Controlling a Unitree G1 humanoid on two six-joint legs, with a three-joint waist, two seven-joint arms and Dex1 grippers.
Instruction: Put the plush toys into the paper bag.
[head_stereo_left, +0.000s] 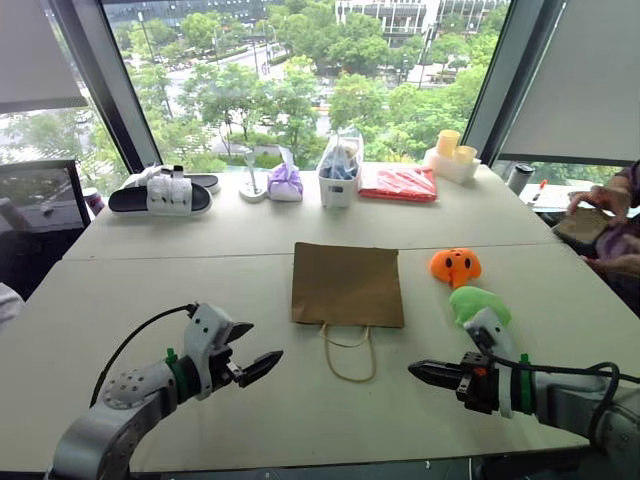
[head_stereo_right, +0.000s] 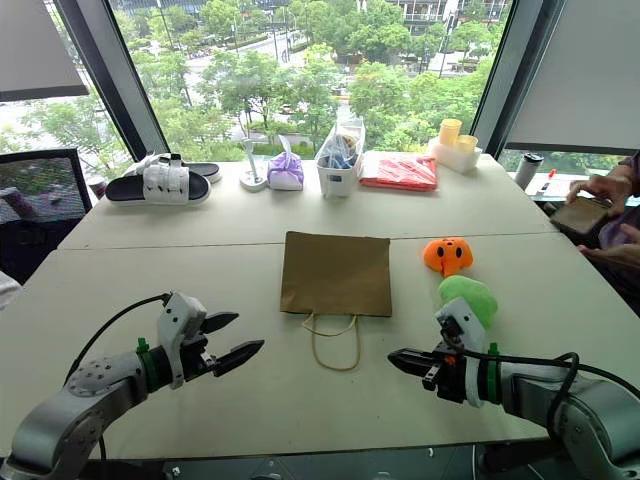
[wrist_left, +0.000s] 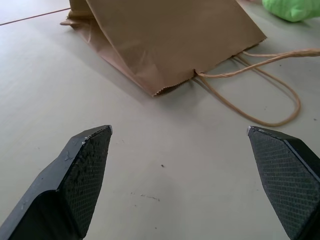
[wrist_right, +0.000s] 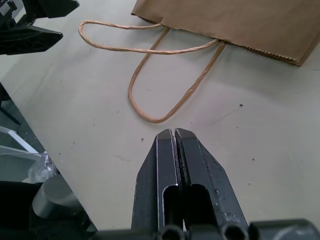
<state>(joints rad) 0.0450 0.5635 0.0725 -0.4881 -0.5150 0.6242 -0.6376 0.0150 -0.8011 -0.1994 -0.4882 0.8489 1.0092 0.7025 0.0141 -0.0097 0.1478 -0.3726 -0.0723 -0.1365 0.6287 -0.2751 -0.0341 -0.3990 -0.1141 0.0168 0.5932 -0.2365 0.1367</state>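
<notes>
My gripper will make the brown paper bag (head_stereo_left: 347, 286) gape open when it lifts the bag's upper cord handle, because a dark gap (wrist_left: 172, 88) separates the layers at the bag's opening.
The brown paper bag (head_stereo_left: 347, 283) lies flat at the table's middle, its beige cord handles (head_stereo_left: 349, 355) trailing toward me. Right of it sits the orange plush toy (head_stereo_left: 455, 266), with the light green plush toy (head_stereo_left: 478, 303) just nearer to me. My left gripper (head_stereo_left: 265, 340) hovers open over the table, left of the handles, with nothing between its fingers; the left wrist view has the bag (wrist_left: 170, 35) ahead of it. My right gripper (head_stereo_left: 415, 371) is shut and empty, right of the handles and just in front of the green toy, pointing at the handles (wrist_right: 165, 75).
Along the far edge by the window stand black-and-white slippers (head_stereo_left: 160, 195), a purple bundle (head_stereo_left: 285, 183), a clear plastic container (head_stereo_left: 340, 172), a red packet (head_stereo_left: 398, 184) and yellow cups (head_stereo_left: 450, 155). A person's hands (head_stereo_left: 600, 200) rest at the table's right side.
</notes>
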